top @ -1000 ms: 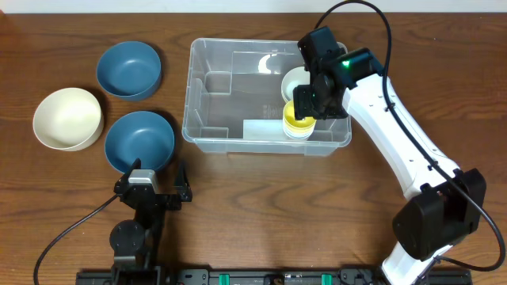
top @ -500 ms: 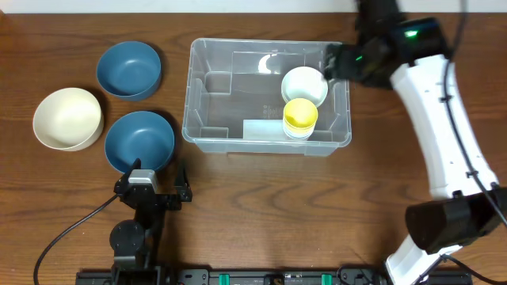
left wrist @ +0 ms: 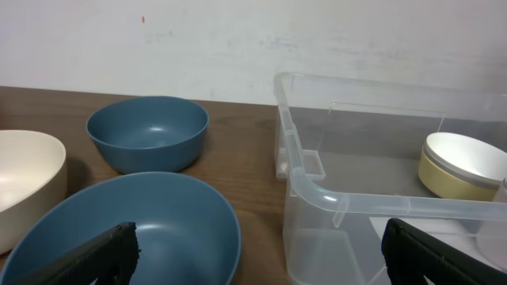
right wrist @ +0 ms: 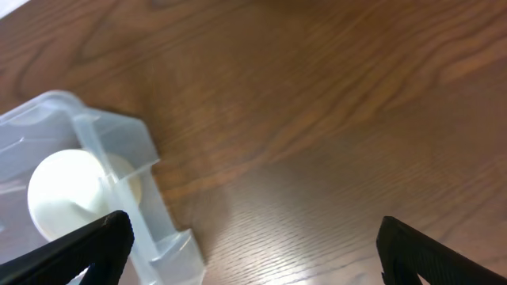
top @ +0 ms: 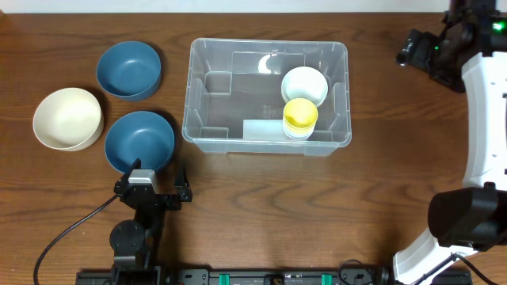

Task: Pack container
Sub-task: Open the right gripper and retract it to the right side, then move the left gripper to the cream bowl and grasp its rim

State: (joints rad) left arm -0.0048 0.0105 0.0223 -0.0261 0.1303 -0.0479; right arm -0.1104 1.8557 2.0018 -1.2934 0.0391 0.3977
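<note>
The loose bowls lie across the bin from my right gripper, which hovers over empty table, so my left gripper should carry the cream bowl to the bin.
The container is a large clear bin at the table's middle. Inside, at its right end, sit a white bowl and a yellow bowl on a white stack. My right gripper is open and empty above bare table, right of the bin. Its wrist view shows the bin's corner, the white bowl and my open right gripper. My left gripper is open and empty by the near blue bowl. The left wrist view shows that bowl, the bin's rim and my left gripper.
A second blue bowl and a cream bowl stand left of the bin; both show in the left wrist view, blue and cream. A white wall runs behind the table.
My right gripper was over the yellow bowl in the bin. It has pulled away up and to the right, leaving the bowl inside. The left arm has not moved.
</note>
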